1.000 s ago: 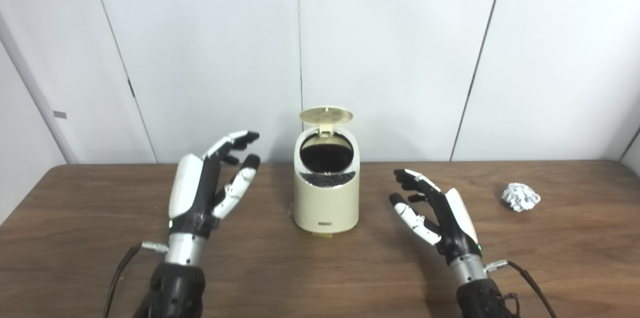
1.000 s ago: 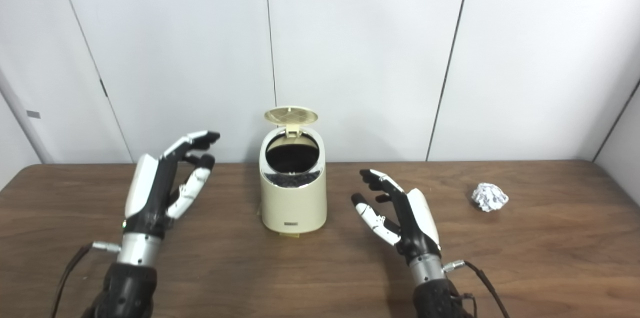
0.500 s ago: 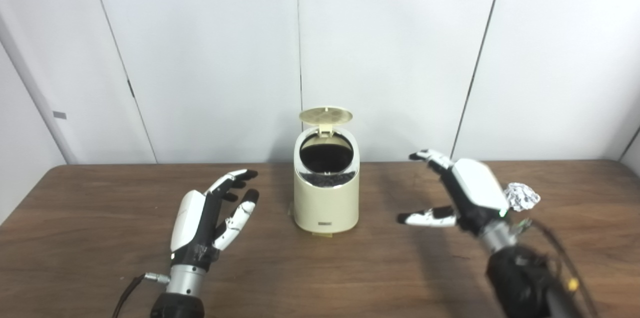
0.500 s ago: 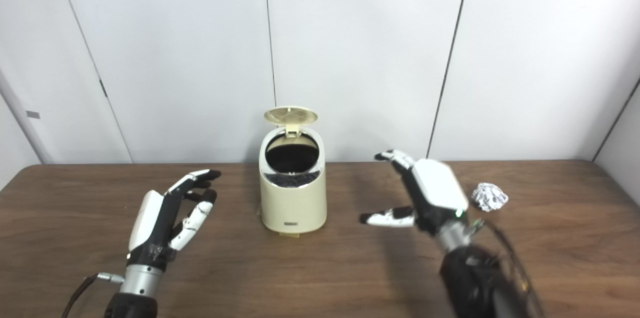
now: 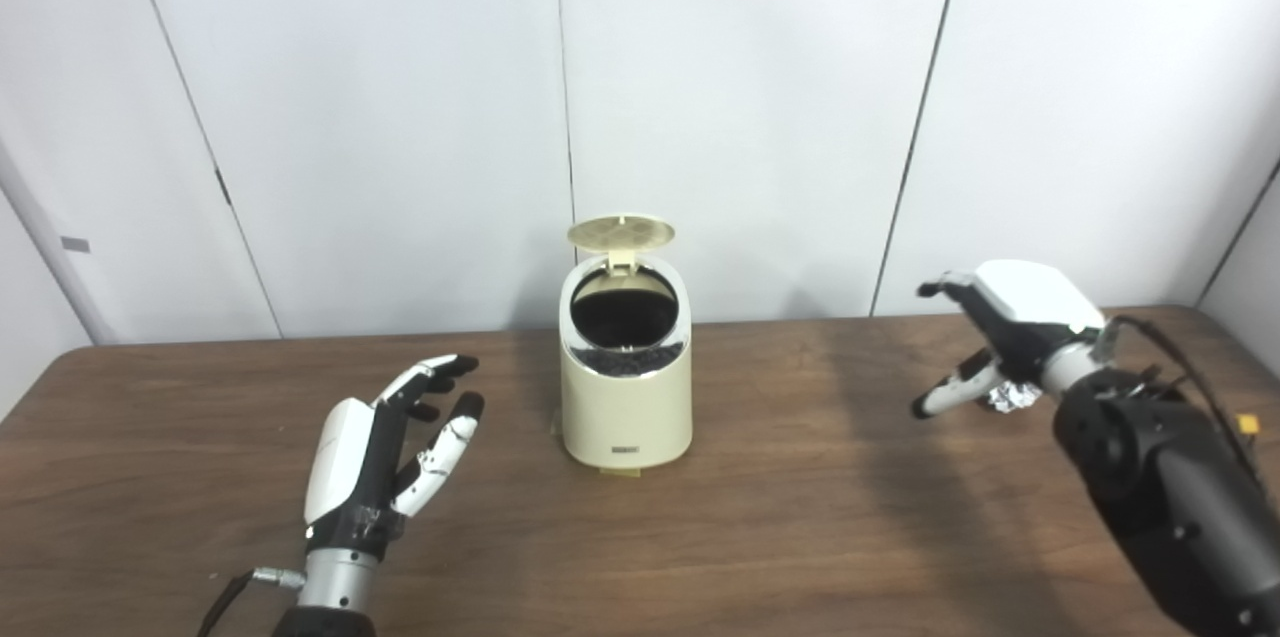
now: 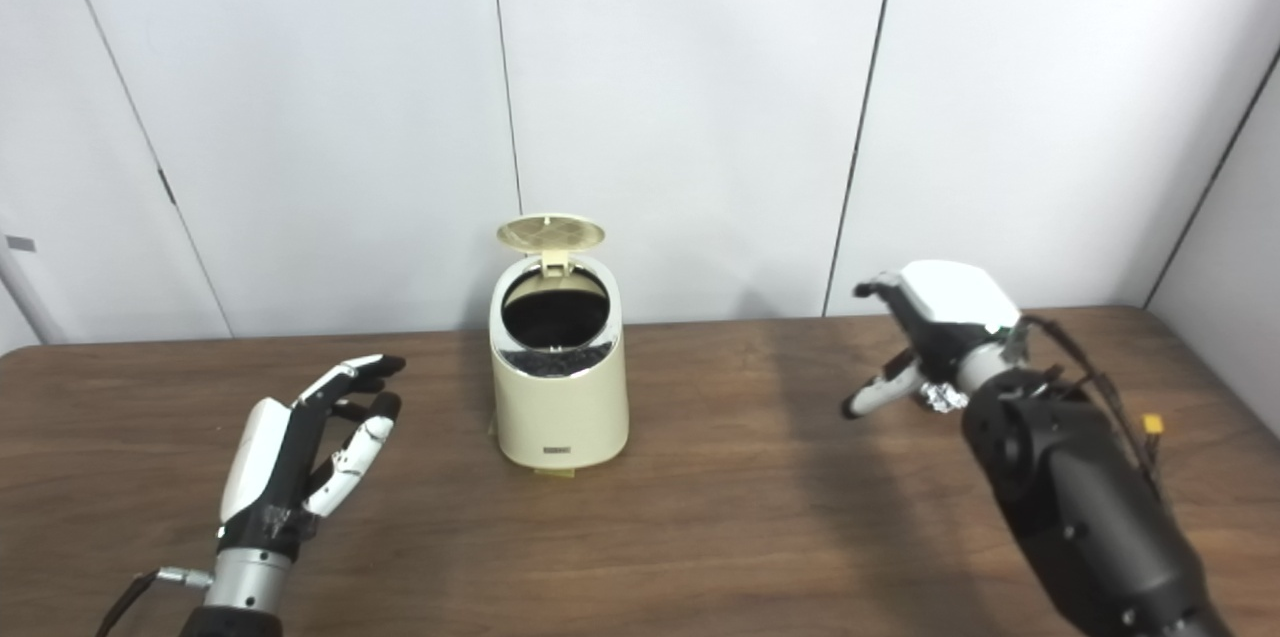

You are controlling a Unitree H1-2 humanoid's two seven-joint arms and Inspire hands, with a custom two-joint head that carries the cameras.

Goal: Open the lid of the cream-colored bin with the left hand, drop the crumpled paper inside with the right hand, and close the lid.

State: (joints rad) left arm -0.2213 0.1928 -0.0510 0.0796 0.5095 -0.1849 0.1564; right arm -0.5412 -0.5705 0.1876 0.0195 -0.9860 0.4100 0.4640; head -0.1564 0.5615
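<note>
The bin's wide dark opening (image 5: 624,317) looks deep and clear. The crumpled paper (image 5: 1014,396) will drop through it and go down out of sight when I let it fall.
The cream-colored bin (image 5: 626,407) stands on the table near the back middle. Its round lid (image 5: 620,233) is tipped up and the dark opening shows. My left hand (image 5: 375,452) is open, low over the table to the left of the bin, holding nothing. My right hand (image 5: 1005,322) is open, palm down, raised over the crumpled paper (image 5: 1012,397) at the right. The hand hides most of the paper; only a silvery edge shows under it, also in the right eye view (image 6: 940,398). I cannot tell if the fingers touch it.
The brown wooden table (image 5: 780,527) runs to a white panelled wall (image 5: 760,97) close behind the bin. My right forearm (image 5: 1160,487) crosses the table's right side. A cable hangs by the right wrist.
My right hand has swung right and forward, from beside the bin to over the crumpled paper. My left hand has dropped lower and drawn back. The camera has shifted a little to the right.
</note>
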